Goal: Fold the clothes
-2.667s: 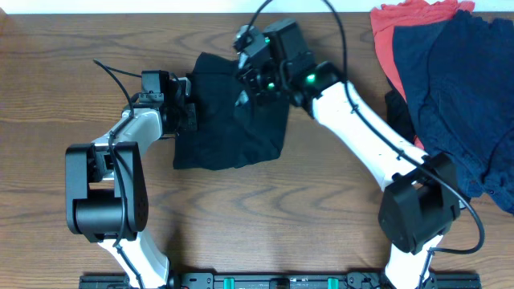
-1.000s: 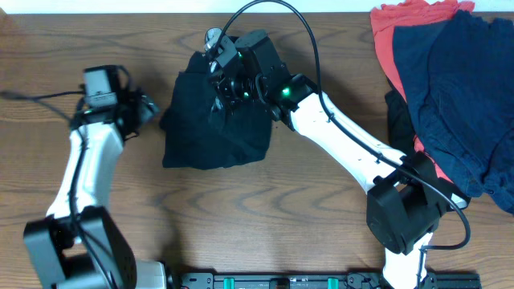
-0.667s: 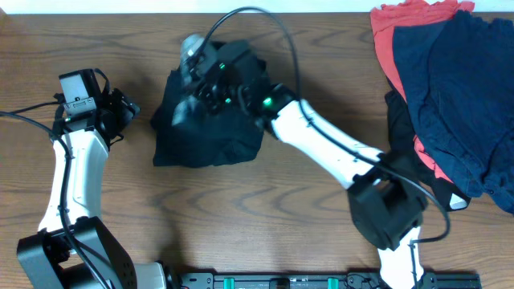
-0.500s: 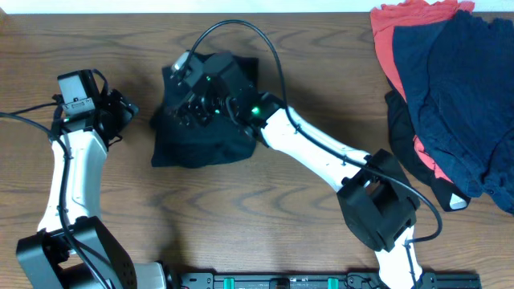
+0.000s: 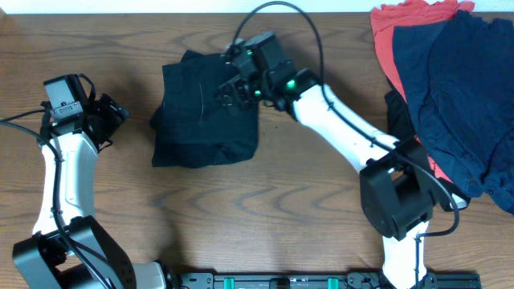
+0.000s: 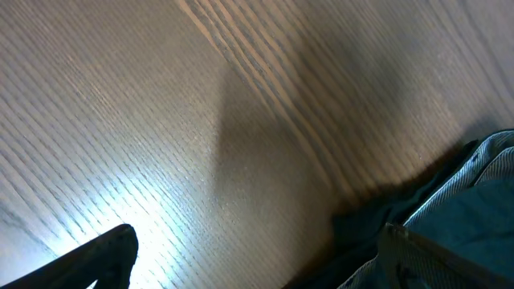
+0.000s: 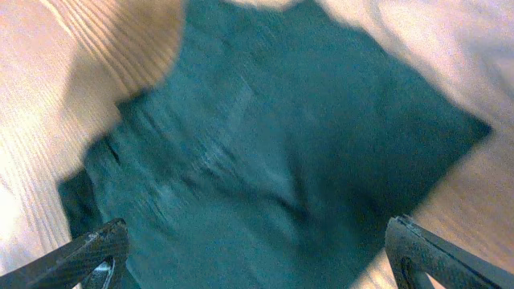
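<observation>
My right gripper needs to move back and my left gripper needs to pull the folded black shorts to the table's far corner (image 5: pixel 120 52), because the shorts take up the table's upper middle (image 5: pixel 202 116).
The black shorts (image 5: pixel 201 112) lie folded in a rough square at the table's upper middle. My right gripper (image 5: pixel 228 91) hovers over their upper right part, open, with nothing in it. In the right wrist view the dark fabric (image 7: pixel 273 152) fills the space below the open right gripper (image 7: pixel 257 265). My left gripper (image 5: pixel 111 117) stands open to the left of the shorts, apart from them. The left wrist view has bare wood between the open left gripper (image 6: pixel 257 269) fingertips, and an edge of the shorts (image 6: pixel 474 185) at lower right.
A pile of clothes sits at the upper right corner: a coral-red garment (image 5: pixel 392 36), navy garments (image 5: pixel 458 80) on top, and a black one (image 5: pixel 401 120) under them. A black rail (image 5: pixel 265 217) runs along the front.
The right gripper dragged the shorts a little left, opened, let them go, and drew back right. The left arm swung left, away from the shorts.
</observation>
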